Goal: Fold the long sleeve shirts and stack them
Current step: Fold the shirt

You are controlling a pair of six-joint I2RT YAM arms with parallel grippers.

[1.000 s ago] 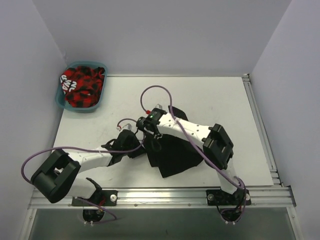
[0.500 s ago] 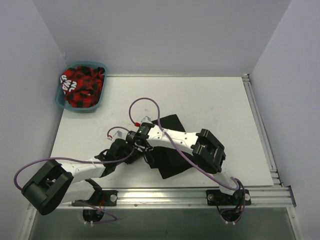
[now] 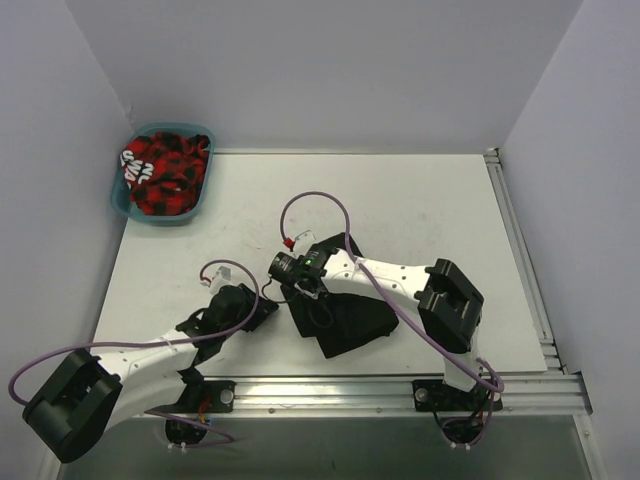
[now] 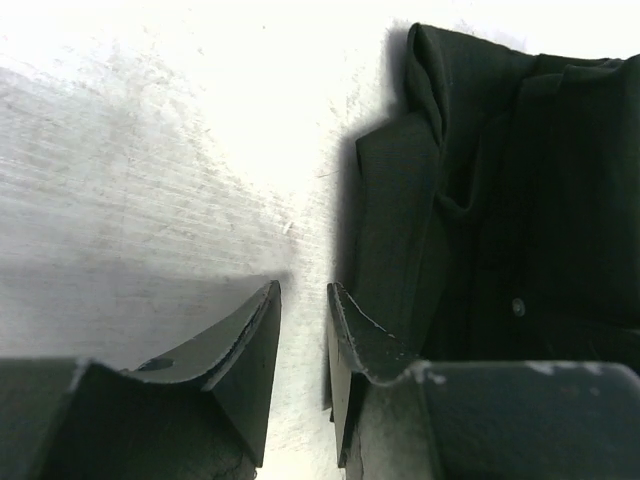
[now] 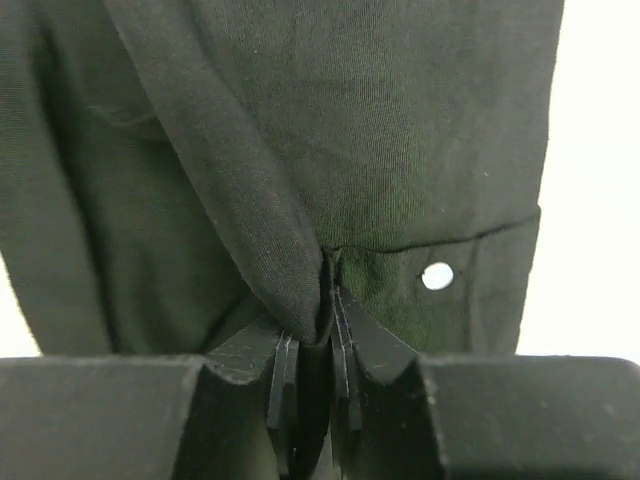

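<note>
My right gripper is pinching a raised fold inside the black shirt point(image 5: 235, 185). My left gripper should take the edge beside that fold, and my right gripper should take the shirt's opposite edge point(image 3: 390, 323).
A plain black long sleeve shirt point(image 3: 350, 315) lies bunched on the white table near the front middle. My right gripper point(image 3: 312, 298) sits over its left part. In the right wrist view the gripper point(image 5: 330, 285) is shut on a raised fold of the black cloth point(image 5: 400, 120), with a small pale button point(image 5: 437, 275) just to the right. My left gripper point(image 3: 262, 312) is just left of the shirt. In the left wrist view it point(image 4: 303, 290) stands slightly open and empty over bare table, with the shirt's edge point(image 4: 520, 200) beside its right finger.
A teal plastic basket point(image 3: 122, 195) with red and black cloth point(image 3: 165, 175) in it stands at the back left corner of the table. Metal rails run along the table's front edge point(image 3: 330, 385) and right edge point(image 3: 520, 260).
My left gripper has drawn back to the left and nearer the front edge, off the shirt. My right gripper moved left, then a little back right, still pinching the cloth.
</note>
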